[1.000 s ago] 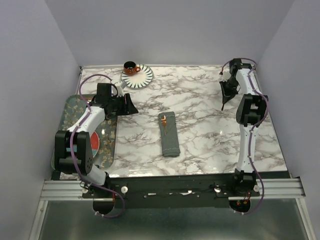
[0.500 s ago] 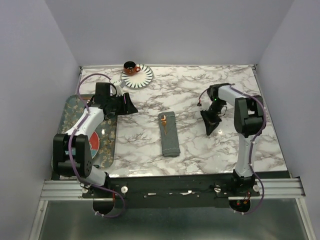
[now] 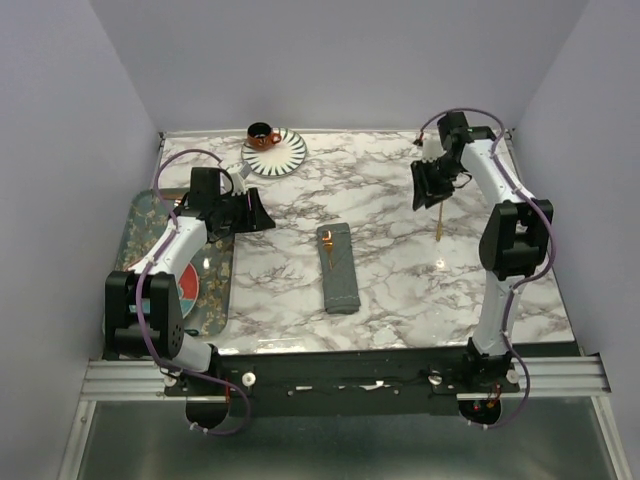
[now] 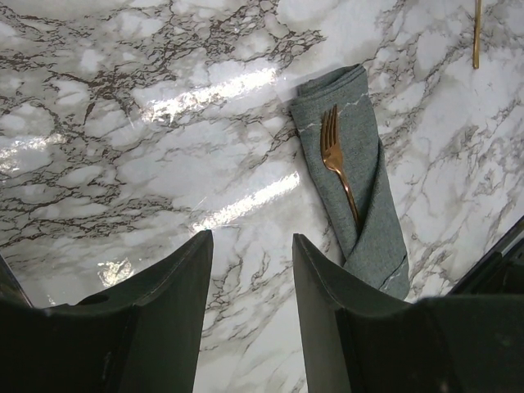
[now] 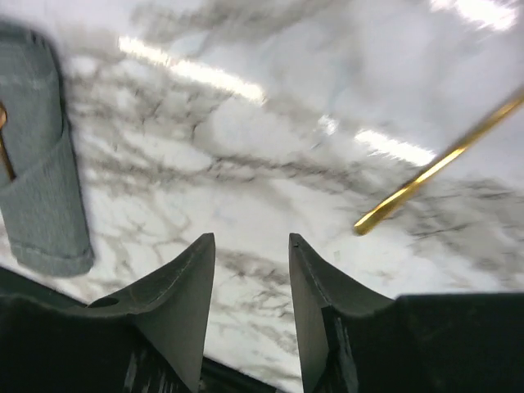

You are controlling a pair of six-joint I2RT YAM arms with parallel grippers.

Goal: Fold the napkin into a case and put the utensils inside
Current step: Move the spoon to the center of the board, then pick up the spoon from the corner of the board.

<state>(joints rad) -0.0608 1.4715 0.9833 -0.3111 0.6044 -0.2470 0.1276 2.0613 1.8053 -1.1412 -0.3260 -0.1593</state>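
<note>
The fork's handle goes out of sight under the napkin's slanted fold (image 5: 34, 170), so I expect the second gold utensil (image 3: 439, 222) to slide in next to it, with its own handle hidden, when the robot pushes.
The napkin lies folded as a narrow grey case (image 3: 339, 270) mid-table, also in the left wrist view (image 4: 360, 180) and at the left edge of the right wrist view (image 5: 41, 180). A gold fork (image 3: 328, 247) (image 4: 337, 164) rests in its fold, head sticking out. A second gold utensil (image 3: 440, 224) (image 5: 434, 170) (image 4: 476, 33) lies bare on the marble, right of the case. My right gripper (image 3: 428, 192) (image 5: 250, 246) hovers open just beyond it, nothing between its fingers. My left gripper (image 3: 262, 216) (image 4: 250, 246) is open and empty, left of the case.
An orange cup on a striped saucer (image 3: 277, 152) stands at the far left edge. A patterned tray (image 3: 150, 230) with a red-centred plate (image 3: 190, 285) lies along the left side under the left arm. Walls enclose the table on three sides.
The right arm swung in toward mid-table. Its jaws have opened, and a gold utensil now lies on the marble below it. The left arm has stayed put.
</note>
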